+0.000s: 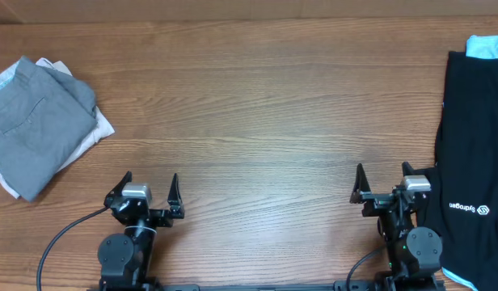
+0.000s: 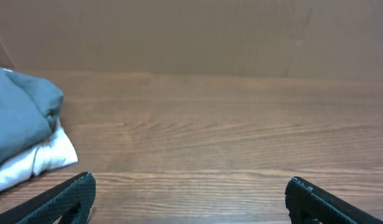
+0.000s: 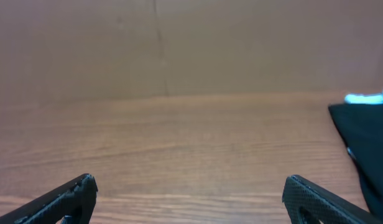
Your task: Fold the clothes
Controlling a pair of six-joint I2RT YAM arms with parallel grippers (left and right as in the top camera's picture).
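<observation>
The black garment [image 1: 474, 149] is at the edge of the table, a long way from the robot's left gripper, so the right gripper needs to pull it to the open middle [image 1: 314, 153] before folding.
A large black garment [image 1: 474, 153] with small white logo lettering lies along the table's right edge; its dark corner [image 3: 367, 137] shows at the right of the right wrist view. My right gripper [image 1: 383, 179] [image 3: 188, 186] stands open just left of it, holding nothing. At the front left my left gripper [image 1: 150, 183] [image 2: 188, 186] is open too, over bare wood. A folded grey garment [image 1: 35, 121] [image 2: 20, 115] rests on a white one [image 1: 95, 129] [image 2: 45, 158] at the far left.
A light blue cloth [image 1: 487, 44] [image 3: 369, 98] peeks out behind the black garment at the back right. The wooden table [image 1: 257, 105] stretches between the two piles, with a brown wall behind it.
</observation>
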